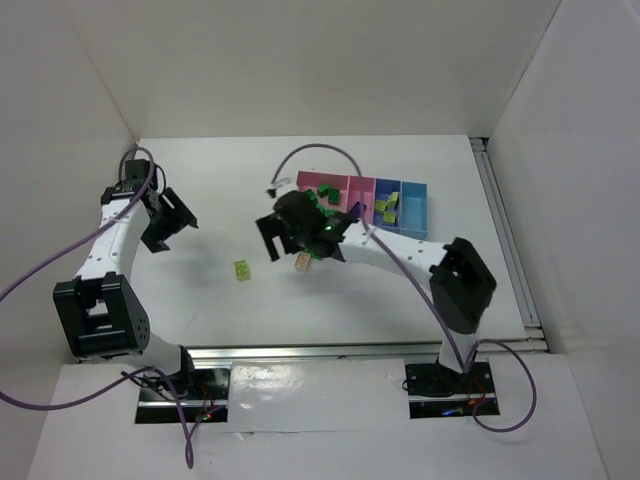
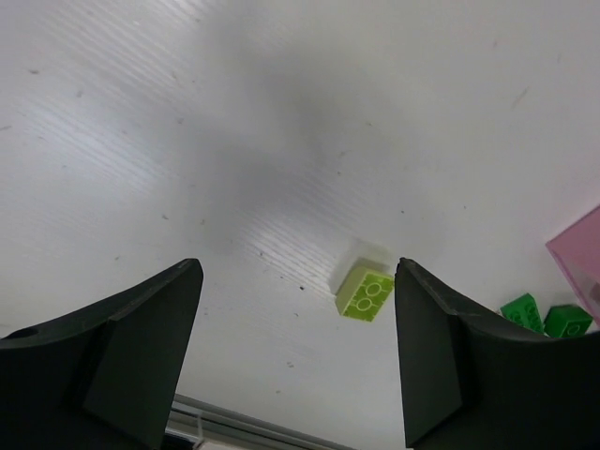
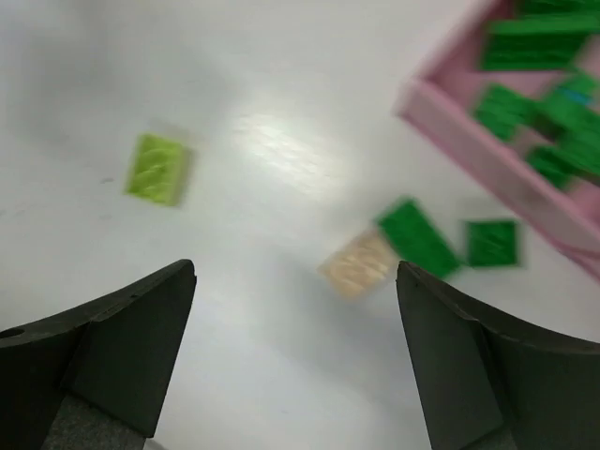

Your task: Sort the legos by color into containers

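Note:
The yellow-green lego has open space (image 1: 269,277) around it, so my right gripper should go on past the beige lego and close across the yellow-green lego's narrow way (image 1: 242,270).
My right gripper (image 1: 300,248) (image 3: 295,366) is open and empty, hovering just above a beige lego (image 1: 303,263) (image 3: 358,264) on the table. Two dark green legos (image 3: 417,239) lie beside the beige one, near the large pink bin (image 1: 312,179) (image 3: 469,150), which holds several dark green legos. A yellow-green lego (image 1: 242,270) (image 2: 366,292) (image 3: 159,169) lies alone to the left. My left gripper (image 1: 172,228) (image 2: 298,356) is open and empty, raised at the far left. The blue bin (image 1: 388,184) holds yellow-green legos (image 1: 385,208).
A narrower pink bin (image 1: 357,186) and a light blue bin (image 1: 414,210) complete the joined row at the back right. The right arm's body hides part of the pink bins. White walls enclose the table; a metal rail (image 1: 360,348) runs along the near edge.

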Tool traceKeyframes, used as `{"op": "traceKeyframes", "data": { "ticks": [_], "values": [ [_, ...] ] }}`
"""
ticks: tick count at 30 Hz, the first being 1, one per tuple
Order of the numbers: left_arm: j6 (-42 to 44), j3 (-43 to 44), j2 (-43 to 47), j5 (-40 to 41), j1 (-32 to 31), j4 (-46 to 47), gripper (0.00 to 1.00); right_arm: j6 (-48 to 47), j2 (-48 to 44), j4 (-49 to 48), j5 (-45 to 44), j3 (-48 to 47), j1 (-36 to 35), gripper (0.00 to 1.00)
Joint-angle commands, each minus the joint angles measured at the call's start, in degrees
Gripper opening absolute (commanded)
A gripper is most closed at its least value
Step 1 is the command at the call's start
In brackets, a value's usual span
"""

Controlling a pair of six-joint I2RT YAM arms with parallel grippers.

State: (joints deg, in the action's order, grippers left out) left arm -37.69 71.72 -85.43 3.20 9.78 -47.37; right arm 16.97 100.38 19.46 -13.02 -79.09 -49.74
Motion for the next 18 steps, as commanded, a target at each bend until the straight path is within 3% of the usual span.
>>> {"op": "traceKeyframes", "data": {
  "ticks": [1, 9, 18],
  "values": [
    [-0.5, 2.8, 0.5, 4.7, 2.4, -2.0, 0.87, -2.5, 8.1, -1.6, 7.5, -7.9, -4.4, 0.95],
    [-0.5, 1.7, 3.0, 6.0, 4.7, -2.7, 0.89, -3.2, 25.6, 1.6, 12.0, -25.0, -10.6, 0.96],
    [0.0, -0.1, 2.5, 3.8, 5.3, -1.7, 0.89, -1.3, 38.2, 9.7, 2.6, -39.1, -12.8, 0.92]
  ]
}}
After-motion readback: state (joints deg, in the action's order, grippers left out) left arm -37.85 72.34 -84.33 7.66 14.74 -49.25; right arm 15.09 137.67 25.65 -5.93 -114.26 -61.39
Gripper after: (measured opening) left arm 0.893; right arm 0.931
